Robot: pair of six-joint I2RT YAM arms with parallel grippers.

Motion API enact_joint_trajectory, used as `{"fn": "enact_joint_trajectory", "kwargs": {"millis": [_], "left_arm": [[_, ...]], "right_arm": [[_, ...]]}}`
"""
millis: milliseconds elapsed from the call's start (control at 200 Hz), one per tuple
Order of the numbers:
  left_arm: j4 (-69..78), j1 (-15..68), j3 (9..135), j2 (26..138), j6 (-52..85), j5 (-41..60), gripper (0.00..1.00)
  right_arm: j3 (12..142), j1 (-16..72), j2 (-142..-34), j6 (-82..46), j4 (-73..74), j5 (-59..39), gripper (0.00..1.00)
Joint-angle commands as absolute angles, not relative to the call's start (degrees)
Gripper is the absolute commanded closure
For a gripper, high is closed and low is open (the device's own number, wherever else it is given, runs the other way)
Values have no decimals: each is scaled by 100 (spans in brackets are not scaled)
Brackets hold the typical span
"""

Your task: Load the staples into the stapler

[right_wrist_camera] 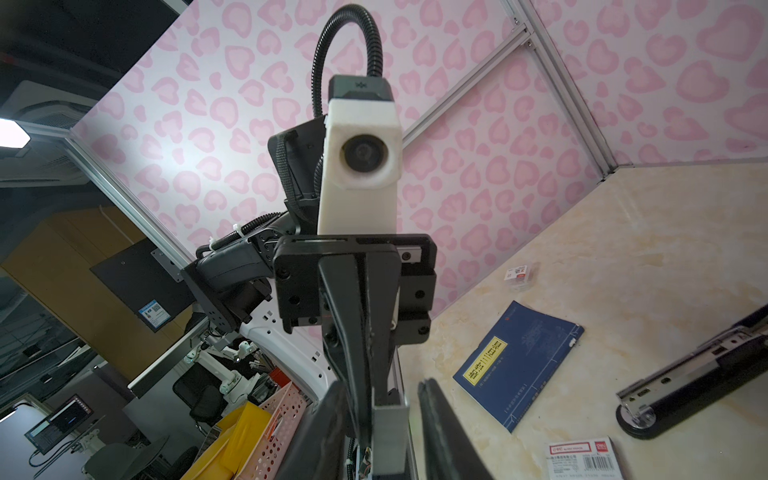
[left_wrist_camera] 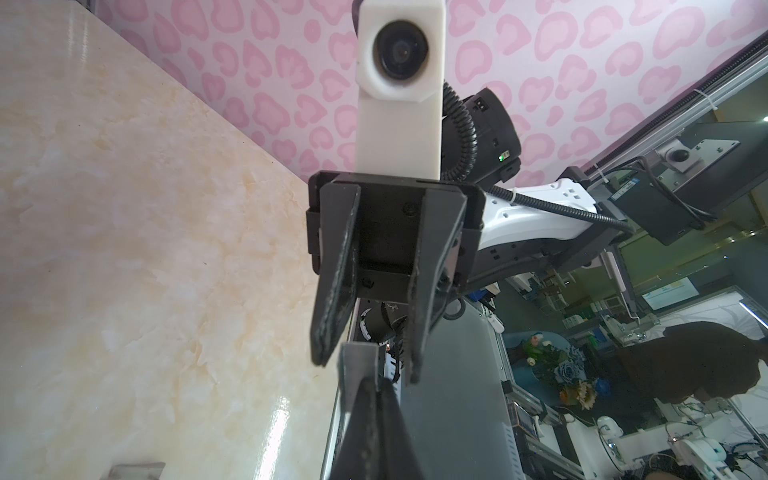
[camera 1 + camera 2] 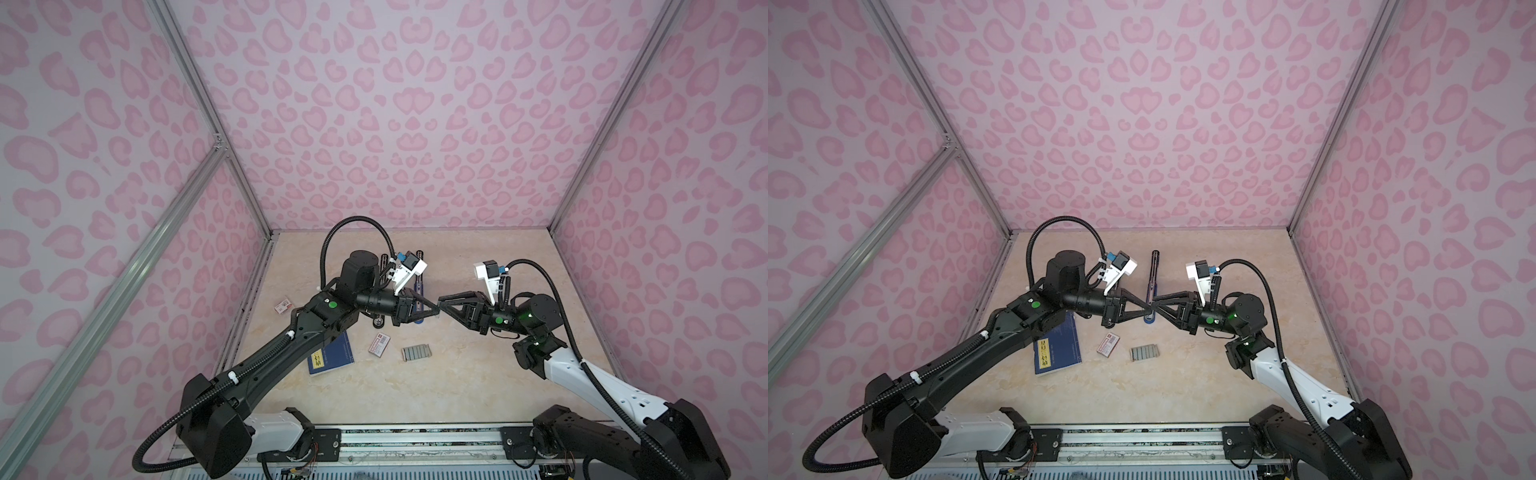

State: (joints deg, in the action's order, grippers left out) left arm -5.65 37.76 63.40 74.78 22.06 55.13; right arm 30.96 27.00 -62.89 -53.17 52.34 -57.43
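My left gripper is busy with the strip of staples (image 1: 390, 436). My right gripper should take over the strip, so that my left gripper is free to reach the blue stapler (image 3: 1153, 280).
My left gripper (image 3: 438, 310) is shut on a single silvery strip of staples (image 2: 358, 362), held in the air over the table. My right gripper (image 3: 1154, 305) meets it tip to tip. Its fingers (image 1: 446, 436) stand open on either side of the strip (image 1: 388, 432), with a gap on each side. The rest of the staples (image 3: 416, 353) lie as a small flat grey rectangle on the table, nearer the front. Two staplers, one black and blue and one black, lie side by side beneath and behind both grippers. The black one's metal channel shows in the right wrist view (image 1: 685, 374).
A blue booklet (image 3: 332, 357) lies partly under the left arm. A white-and-red barcoded box (image 3: 379, 344) sits beside the loose staples, and a second small box (image 3: 283, 305) lies near the left wall. Pink patterned walls enclose the table on three sides.
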Motion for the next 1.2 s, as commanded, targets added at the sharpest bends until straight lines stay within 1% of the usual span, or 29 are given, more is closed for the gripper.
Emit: {"fn": "enact_joint_trajectory", "kwargs": {"millis": [0,300,420,495,530,575,670,745,925,1100,1195], "left_arm": [[-364,3771,6440,7492,2197,5607,97],[-402,3771,6425,7460,2181,5598,97],[-417,3771,6425,7438,2178,5590,97],[-431,3771,6438,7431,2162,5590,97],[-440,3771,6442,7429,2162,5590,97],[-445,3771,6445,7431,2163,5590,97],[-465,3771,6442,7444,2169,5603,97],[-472,3772,6442,7439,2164,5606,97],[-457,3779,6429,7451,2158,5607,97],[-473,3790,6420,7471,2159,5624,97],[-479,3796,6412,7471,2150,5634,97]], "right_arm": [[3033,2716,-6326,-5422,5590,-5787,71],[3059,2722,-6416,-5536,5759,-5878,82],[3059,2729,-6431,-5537,5766,-5891,85],[3065,2729,-6442,-5534,5759,-5902,85],[3059,2734,-6447,-5537,5762,-5898,83],[3059,2735,-6442,-5537,5757,-5893,77],[3059,2738,-6417,-5503,5713,-5863,71],[3068,2741,-6398,-5503,5697,-5861,71],[3061,2740,-6390,-5504,5697,-5824,73],[3059,2740,-6355,-5493,5682,-5731,63],[3083,2735,-6354,-5493,5685,-5718,62]]}}
